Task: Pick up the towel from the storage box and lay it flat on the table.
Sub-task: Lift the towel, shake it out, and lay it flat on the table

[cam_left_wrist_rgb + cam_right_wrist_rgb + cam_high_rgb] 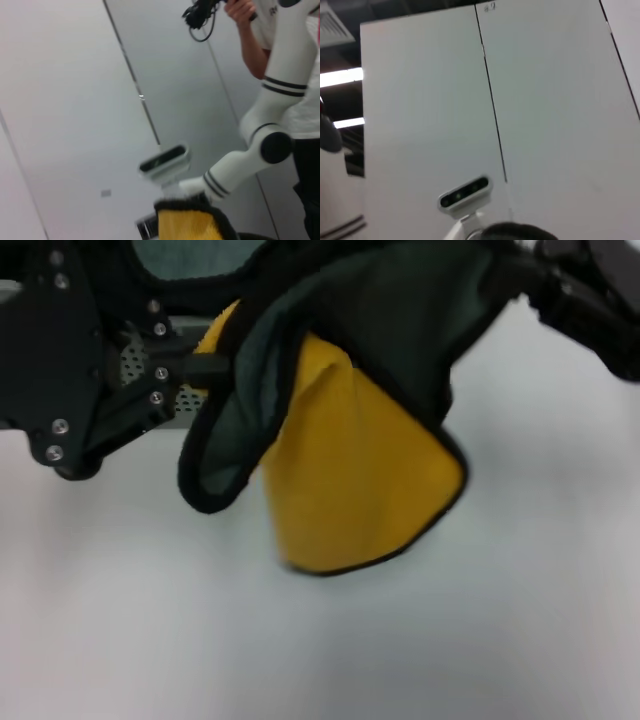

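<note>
I can see the towel hangs folded over itself [262,405], my left gripper shut on its edge. I should release that edge [236,378], letting it hang from my right gripper.
The towel [360,470] hangs in the air between my two grippers, close to the head camera and above the table [140,630]. It is folded over itself, with its yellow face below, its dark grey-green face above and a black hem. My left gripper [207,367] is shut on its left edge. My right gripper [522,275] holds its upper right part at the frame's top right. The towel's yellow corner shows in the left wrist view [187,225], and a dark edge shows in the right wrist view [515,231]. The perforated storage box [188,400] peeks out behind my left gripper.
The white tabletop spreads below and in front of the towel. The left wrist view shows my right wrist camera [165,162], my white right arm [260,145] and a person [252,45] by the wall panels.
</note>
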Controlling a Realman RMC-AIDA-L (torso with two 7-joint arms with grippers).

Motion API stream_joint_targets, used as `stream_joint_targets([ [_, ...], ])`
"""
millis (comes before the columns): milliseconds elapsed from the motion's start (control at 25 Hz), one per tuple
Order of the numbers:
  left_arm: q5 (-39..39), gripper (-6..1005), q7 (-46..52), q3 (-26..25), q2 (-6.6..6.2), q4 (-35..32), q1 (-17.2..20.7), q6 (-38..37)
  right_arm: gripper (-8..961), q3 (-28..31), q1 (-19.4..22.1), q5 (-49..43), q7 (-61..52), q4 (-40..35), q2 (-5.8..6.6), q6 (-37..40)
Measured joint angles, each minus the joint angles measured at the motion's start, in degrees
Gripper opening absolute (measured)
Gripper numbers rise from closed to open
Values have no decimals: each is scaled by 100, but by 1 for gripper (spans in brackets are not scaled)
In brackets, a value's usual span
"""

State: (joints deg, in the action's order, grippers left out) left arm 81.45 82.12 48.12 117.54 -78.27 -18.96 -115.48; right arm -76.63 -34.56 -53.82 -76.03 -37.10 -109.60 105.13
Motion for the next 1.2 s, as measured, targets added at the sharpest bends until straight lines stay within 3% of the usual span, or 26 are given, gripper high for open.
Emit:
stream_joint_targets([
  [120, 149, 54, -227, -2, 7, 797, -96, 128, 6, 41, 61, -210, -35, -854, -48, -473],
  [240, 186, 55, -310, -3, 6, 1114, -159, 190, 6, 252, -8, -642, -132, -1648, -112, -911],
  [360, 508, 66, -675, 0, -7, 2257, -452, 473, 7, 513, -262, -971, -319, -1963, -131, -1069],
  [440, 573, 89, -733, 1, -17, 2535, -508, 633, 7, 661, -548, -1225, -529, -2052, -122, -1106],
  [680, 616, 136, -810, 4, 0, 2818, -498, 995, 8, 933, -918, -1601, -803, -2272, -104, -1325],
  [960, 627, 179, -836, 4, -66, 3192, -512, 1173, 9, 1026, -1027, -1803, -1056, -2631, -71, -1716],
  [1200, 647, 205, -772, 4, -37, 3313, -522, 1249, 9, 1024, -1169, -2039, -1199, -2717, -78, -1885],
])
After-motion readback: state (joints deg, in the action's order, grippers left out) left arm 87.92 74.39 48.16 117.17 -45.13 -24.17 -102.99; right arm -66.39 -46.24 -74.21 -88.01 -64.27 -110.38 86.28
